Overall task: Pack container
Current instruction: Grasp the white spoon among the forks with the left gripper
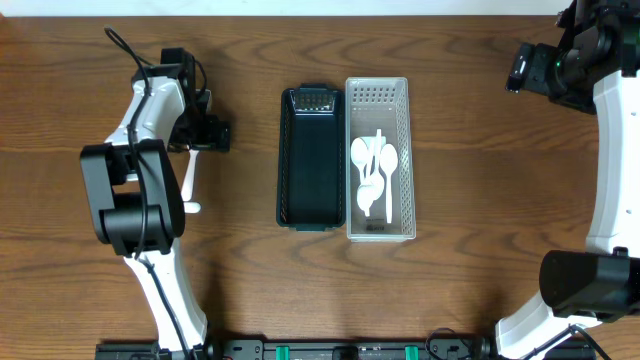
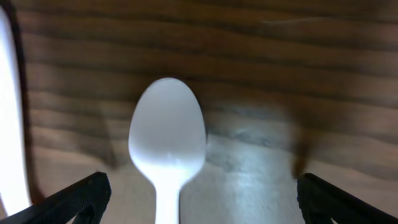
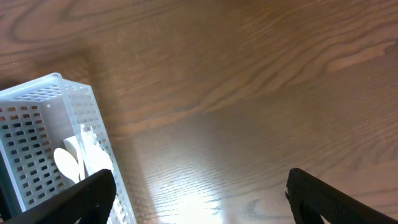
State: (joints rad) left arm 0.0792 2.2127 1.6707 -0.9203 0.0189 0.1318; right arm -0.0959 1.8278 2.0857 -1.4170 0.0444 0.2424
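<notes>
The white spoon (image 1: 190, 178) is on the far side of both baskets from my right gripper, so next my left gripper takes hold of the spoon's bowl and puts the spoon in the dark green basket (image 1: 312, 165).
A white plastic spoon (image 1: 189, 180) lies on the wooden table at the left. My left gripper (image 1: 207, 135) is low over it and open. In the left wrist view the spoon's bowl (image 2: 166, 130) sits between the spread fingers (image 2: 202, 190), nearer the left one, and neither finger touches it. A white perforated basket (image 1: 401, 160) at the centre holds several white spoons (image 1: 374, 170). A dark green basket (image 1: 311, 160) stands empty beside it on the left. My right gripper (image 1: 522, 68) is open and empty at the far right. It hovers over bare table (image 3: 200, 180).
A white strip (image 2: 11, 106) shows at the left edge of the left wrist view; I cannot tell what it is. The white basket's corner (image 3: 37, 106) shows at the left in the right wrist view.
</notes>
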